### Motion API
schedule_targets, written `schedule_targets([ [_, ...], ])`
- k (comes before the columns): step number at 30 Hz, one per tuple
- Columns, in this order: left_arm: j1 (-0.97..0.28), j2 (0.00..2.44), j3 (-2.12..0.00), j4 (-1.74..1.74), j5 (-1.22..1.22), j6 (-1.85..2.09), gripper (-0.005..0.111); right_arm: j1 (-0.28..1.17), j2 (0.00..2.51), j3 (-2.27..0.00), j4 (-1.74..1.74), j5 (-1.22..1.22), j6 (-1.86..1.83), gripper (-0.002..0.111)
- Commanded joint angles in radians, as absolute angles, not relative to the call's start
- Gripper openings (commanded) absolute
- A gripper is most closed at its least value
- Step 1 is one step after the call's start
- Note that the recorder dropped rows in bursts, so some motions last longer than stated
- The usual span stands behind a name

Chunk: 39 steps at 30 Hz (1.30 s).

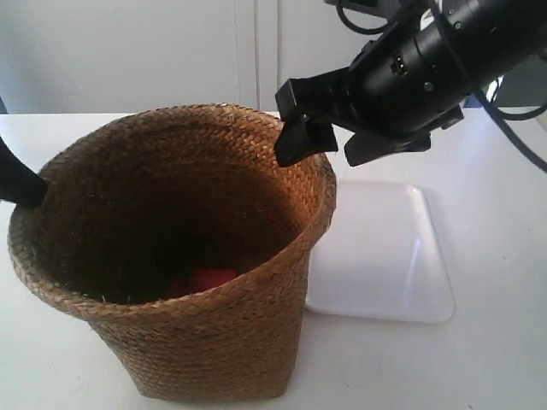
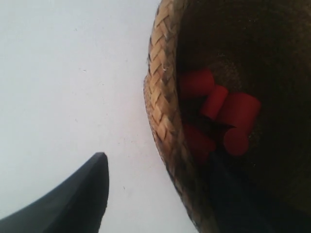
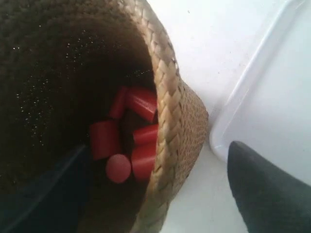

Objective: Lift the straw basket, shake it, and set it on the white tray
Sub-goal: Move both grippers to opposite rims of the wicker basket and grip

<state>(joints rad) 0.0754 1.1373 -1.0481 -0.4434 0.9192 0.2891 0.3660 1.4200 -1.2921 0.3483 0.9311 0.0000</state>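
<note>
The left gripper's open fingers are on either side of the straw basket's rim (image 2: 166, 131), one inside and one outside, so the robot should keep lowering them until they close on the weave (image 2: 186, 187).
The straw basket (image 1: 214, 342) stands on the white table, just left of the white tray (image 1: 385, 256). Several red cylinders (image 2: 228, 111) lie in its dark bottom. My right gripper (image 3: 159, 148) is open and straddles the rim (image 3: 167, 92) on the tray side, one finger inside the basket and one outside over the tray's edge (image 3: 243, 97). My left gripper (image 2: 160, 160) is open astride the opposite rim, with one finger (image 2: 73, 204) outside over the table and the other dim inside. Neither pair of fingers touches the weave.
The white table (image 1: 496, 171) runs behind and around the basket and tray. The right arm's black body (image 1: 427, 60) hangs over the back right. A pale wall closes the far side. Only one left finger (image 1: 19, 181) shows at the exterior view's left edge.
</note>
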Motion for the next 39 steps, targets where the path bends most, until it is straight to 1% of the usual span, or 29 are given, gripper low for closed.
schedule_targets([
  [1, 0.067, 1.18, -1.041, -0.485, 0.944, 0.296, 0.064, 0.368, 1.43, -1.288, 0.315, 0.929, 0.023, 0.072],
  [15, 0.067, 1.274, -1.041, -0.597, 0.945, 0.357, 0.063, 0.368, 1.529, -1.28, 0.295, 0.931, 0.065, 0.072],
  [27, 0.067, 1.346, -1.041, -0.625, 0.971, 0.375, 0.063, 0.368, 1.572, -1.28, 0.295, 0.931, 0.084, 0.072],
  [30, 0.067, 1.363, -1.041, -0.628, 0.971, 0.375, 0.06, 0.368, 1.572, -1.28, 0.295, 0.931, 0.084, 0.071],
  [32, 0.067, 1.369, -1.041, -0.628, 0.975, 0.382, 0.051, 0.368, 1.572, -1.28, 0.295, 0.931, 0.084, 0.066],
  [33, 0.067, 1.371, -1.041, -0.628, 0.969, 0.382, 0.044, 0.368, 1.572, -1.28, 0.295, 0.931, 0.084, 0.062],
  [34, 0.067, 1.371, -1.041, -0.631, 0.957, 0.382, 0.036, 0.368, 1.572, -1.28, 0.295, 0.929, 0.084, 0.055],
  [35, 0.067, 1.369, -1.041, -0.646, 0.948, 0.382, 0.028, 0.368, 1.572, -1.28, 0.295, 0.925, 0.084, 0.046],
  [37, 0.067, 1.366, -1.044, -0.695, 0.939, 0.413, 0.009, 0.368, 1.572, -1.28, 0.295, 0.918, 0.084, 0.027],
  [38, 0.067, 1.362, -1.046, -0.719, 0.943, 0.433, 0.002, 0.368, 1.572, -1.28, 0.297, 0.919, 0.084, 0.016],
  [39, 0.067, 1.359, -1.053, -0.749, 0.951, 0.453, 0.0, 0.368, 1.572, -1.28, 0.304, 0.919, 0.084, 0.005],
])
